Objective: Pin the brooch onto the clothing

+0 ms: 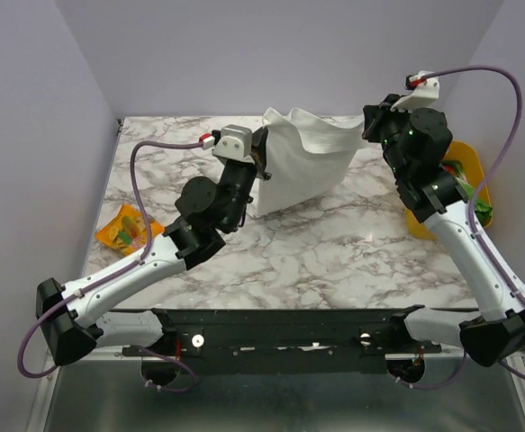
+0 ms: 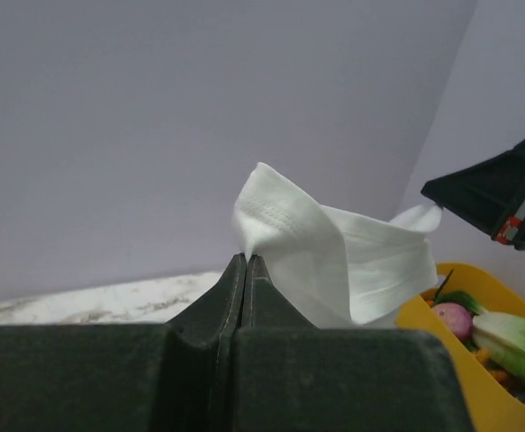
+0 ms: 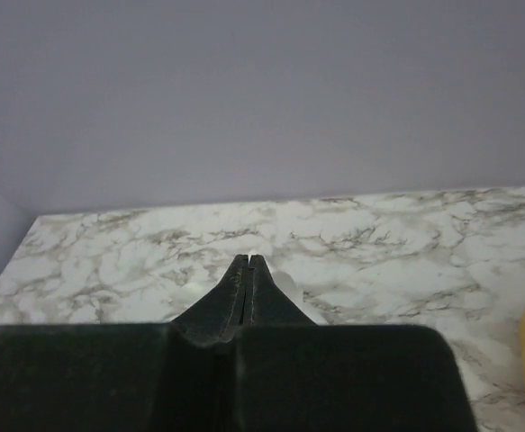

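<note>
The clothing hangs bunched from both grippers and its print is hidden, so the robot's right gripper should open, grasp the clothing's edge at the left gripper and raise it.
The clothing, a white T-shirt, hangs bunched above the marble table, stretched between both grippers. My left gripper is shut on its left edge; in the left wrist view the clothing rises from the closed tips of that gripper. My right gripper is shut on the shirt's right corner. The right wrist view shows a sliver of the clothing beside the closed tips of the right gripper. The shirt's print does not show. The brooch is out of view.
A yellow bin with vegetables stands at the table's right edge, behind the right arm, and shows as the bin in the left wrist view. An orange packet lies at the left. Lilac walls close the back and sides.
</note>
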Robot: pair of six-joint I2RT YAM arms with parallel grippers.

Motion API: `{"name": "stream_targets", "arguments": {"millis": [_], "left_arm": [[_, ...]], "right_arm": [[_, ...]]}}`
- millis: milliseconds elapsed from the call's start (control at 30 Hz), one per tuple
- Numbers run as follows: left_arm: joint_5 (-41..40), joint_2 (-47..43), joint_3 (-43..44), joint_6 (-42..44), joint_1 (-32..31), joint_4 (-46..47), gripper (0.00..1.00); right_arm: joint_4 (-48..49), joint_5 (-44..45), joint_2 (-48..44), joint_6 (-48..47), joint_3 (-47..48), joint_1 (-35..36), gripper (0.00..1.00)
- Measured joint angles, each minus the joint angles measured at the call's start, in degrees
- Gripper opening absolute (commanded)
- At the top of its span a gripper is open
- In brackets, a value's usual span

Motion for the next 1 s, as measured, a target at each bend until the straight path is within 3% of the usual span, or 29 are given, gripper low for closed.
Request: {"name": "stream_targets", "arguments": {"millis": [133,367,567,767,800,833,900,933,1000], "left_arm": [[1.9,4.55,7.78,4.83,0.52,-0.15,0.0],[3.61,6.19,13.29,9.31,4.31,-2.38,0.0],[10.6,10.29,24.48,6.95,13.94,-7.8,0.0],[16.06,19.98,39.26,6.8,18.03,-15.58,0.0],[16.87,21.31,40.94,6.93,18.32,-16.55,0.0],[17.88,22.88,42.71,6.99,18.56,-18.01,0.0],[19.63,25.03,44.89,7.04,18.67,-19.89,0.0],[20.65,25.83,45.51,6.99,18.71,-20.92,0.0],[22.4,26.64,45.57,6.93,18.8,-22.58,0.0]], "right_arm": [[-0.02,2.51,-4.39,-2.12,0.02,-0.07,0.01],[0.46,4.33,-10.62,-3.69,-0.55,-0.07,0.01],[0.83,4.55,-8.81,-4.02,-0.55,0.09,0.01],[0.61,4.26,-6.8,-4.44,-0.52,0.22,0.02],[0.44,3.8,-6.62,-4.52,-0.52,0.22,0.09],[0.28,3.1,-6.36,-4.81,-0.52,0.22,0.24],[0.15,1.33,-5.86,-5.35,-0.46,0.22,0.43],[0.04,-0.09,-5.55,-5.77,-0.28,0.22,0.6],[-0.09,-4.07,-4.79,-6.93,0.48,0.2,0.77]]}}
